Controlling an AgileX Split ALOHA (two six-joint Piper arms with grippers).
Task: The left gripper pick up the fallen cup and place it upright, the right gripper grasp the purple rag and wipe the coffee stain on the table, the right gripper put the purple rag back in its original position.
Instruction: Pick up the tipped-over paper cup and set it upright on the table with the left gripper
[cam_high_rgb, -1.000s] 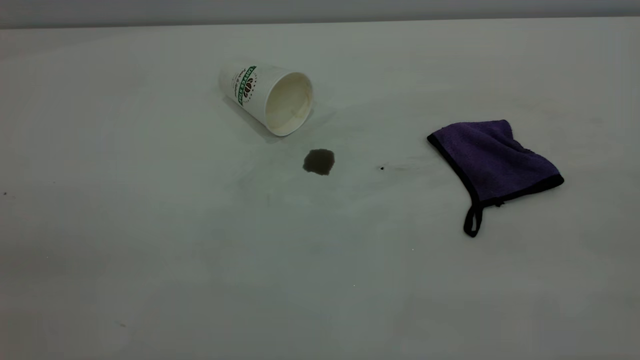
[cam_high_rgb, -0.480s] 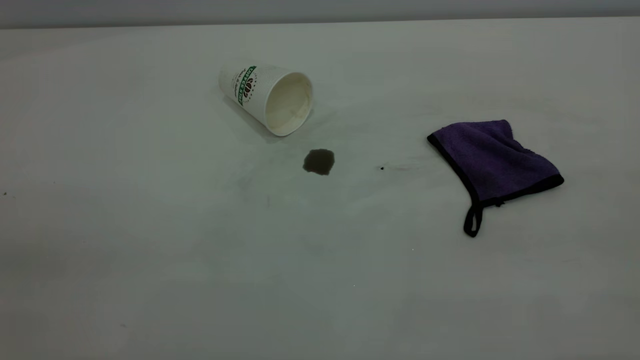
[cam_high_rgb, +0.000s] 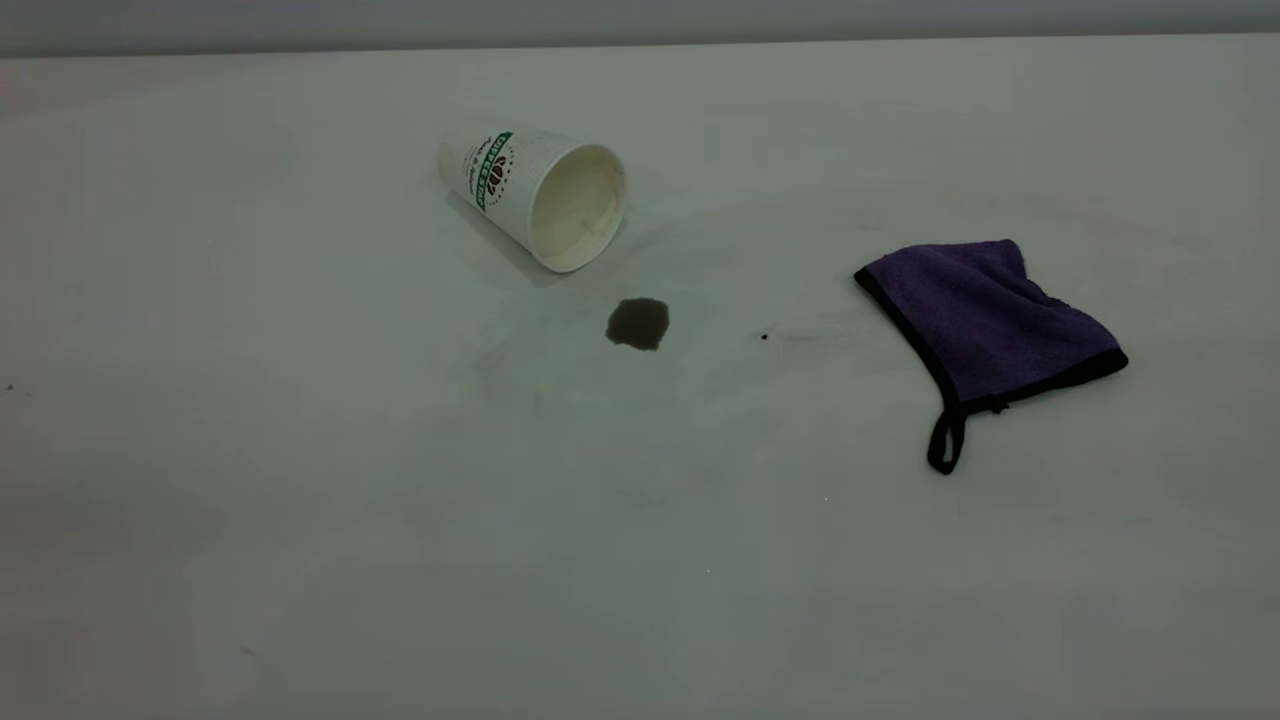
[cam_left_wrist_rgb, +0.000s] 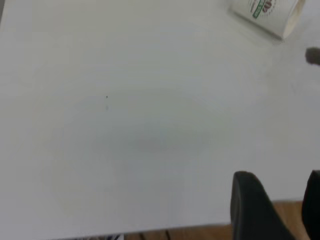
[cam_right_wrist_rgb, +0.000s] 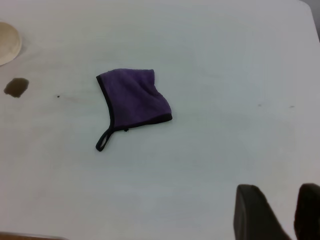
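Observation:
The fallen cup's opening (cam_high_rgb: 578, 209) is clear of the purple rag. My left gripper keeps going toward the cup's upper rim (cam_high_rgb: 595, 148) until the cup's side is between the fingers.
The white paper cup (cam_high_rgb: 520, 185) lies on its side on the white table (cam_high_rgb: 300, 480), mouth towards the coffee stain (cam_high_rgb: 637, 323) just in front of it. The purple rag (cam_high_rgb: 985, 315) lies folded to the right, its black loop pointing forward. Neither gripper shows in the exterior view. In the left wrist view my left gripper (cam_left_wrist_rgb: 277, 176) is open and empty over the table's near edge, far from the cup (cam_left_wrist_rgb: 267, 12) and stain (cam_left_wrist_rgb: 314, 56). In the right wrist view my right gripper (cam_right_wrist_rgb: 279, 189) is open and empty, well away from the rag (cam_right_wrist_rgb: 134, 97).
A tiny black speck (cam_high_rgb: 764, 337) sits between the stain and the rag. The table's far edge meets a grey wall (cam_high_rgb: 640, 20). A wooden floor (cam_left_wrist_rgb: 200, 234) shows past the table's near edge in the left wrist view.

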